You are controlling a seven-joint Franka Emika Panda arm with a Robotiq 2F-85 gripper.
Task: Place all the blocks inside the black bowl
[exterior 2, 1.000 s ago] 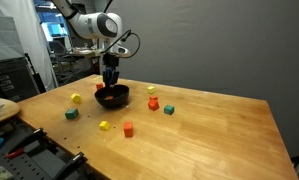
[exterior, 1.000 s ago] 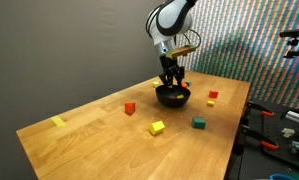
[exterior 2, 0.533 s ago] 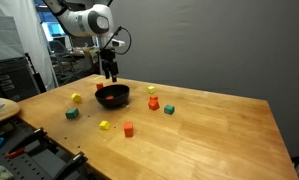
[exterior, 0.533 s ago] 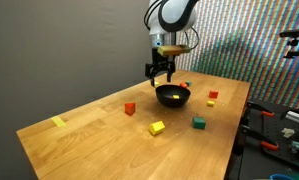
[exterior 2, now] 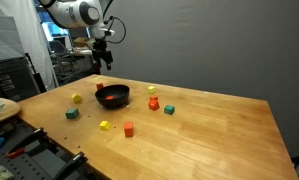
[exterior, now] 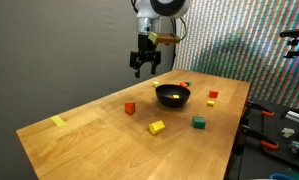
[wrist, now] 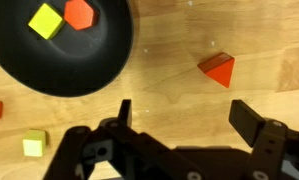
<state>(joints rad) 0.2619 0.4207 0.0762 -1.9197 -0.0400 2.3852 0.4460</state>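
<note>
The red block [exterior: 130, 108] lies just past the gripper's open fingers and clear of the black bowl, so the robot's gripper keeps going down toward the block until the fingers straddle it.
The black bowl [exterior: 173, 101] [exterior 2: 113, 103] stands on the wooden table. In the wrist view the black bowl [wrist: 99, 70] holds a yellow block [wrist: 45, 19] and an orange-red block [wrist: 78, 13]. My gripper [exterior: 141, 64] [exterior 2: 101, 63] [wrist: 187, 115] hangs open and empty, high over the table beside the bowl. A red block [wrist: 217, 69] lies on the wood just beyond its fingers. Loose blocks lie around the bowl: red [exterior: 130, 108], yellow [exterior: 157, 127], green [exterior: 199, 122], red [exterior: 212, 96], orange [exterior 2: 153, 103], yellow [exterior 2: 76, 98].
A flat pale-yellow strip [exterior: 57, 121] lies near the table's far corner. Tools and clutter [exterior: 279, 130] sit on a bench past one table edge. A dark wall stands behind the table.
The gripper opened over the bowl, then rose and swung away to the side of it. The bowl and loose blocks have not moved.
</note>
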